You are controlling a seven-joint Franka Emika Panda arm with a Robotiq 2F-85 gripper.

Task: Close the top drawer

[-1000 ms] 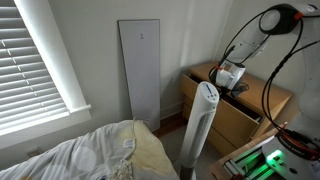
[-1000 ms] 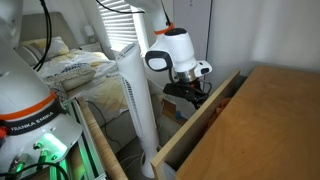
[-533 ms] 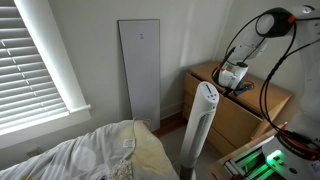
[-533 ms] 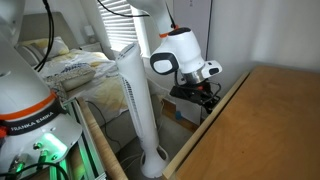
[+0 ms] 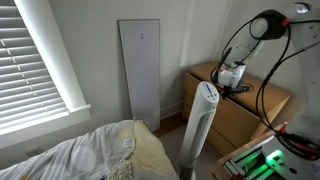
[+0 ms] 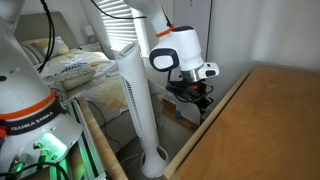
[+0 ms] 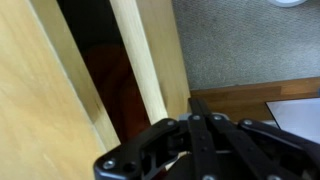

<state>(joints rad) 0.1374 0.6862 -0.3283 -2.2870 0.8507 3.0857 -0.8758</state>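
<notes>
Next, my gripper turns back inward and pushes the front board's outer side (image 7: 168, 55) toward the dresser, because a dark gap (image 7: 113, 82) shows between the dresser and the top drawer's front board.
The top drawer (image 6: 192, 138) of the light tan dresser (image 5: 262, 102) is pushed almost fully in. In the wrist view only a narrow dark slit (image 7: 100, 75) of its interior shows between the drawer's front board (image 7: 150, 60) and the dresser top (image 7: 30, 110). My gripper (image 6: 201, 98) is shut and empty. Its fingertips (image 7: 196, 104) are pressed together just outside the drawer front, at the drawer's far end. It also shows by the dresser's top edge in an exterior view (image 5: 240, 88).
A tall white tower fan (image 6: 136, 95) stands on the floor right in front of the dresser and also shows in the exterior view (image 5: 203, 120). A bed (image 5: 100, 155) lies beyond it. A white panel (image 5: 140, 70) leans on the wall. Grey carpet (image 7: 240, 40) lies below.
The drawer has slid in from partly open to nearly shut, with my gripper moving along with its front. In the last half second the gripper barely moved.
</notes>
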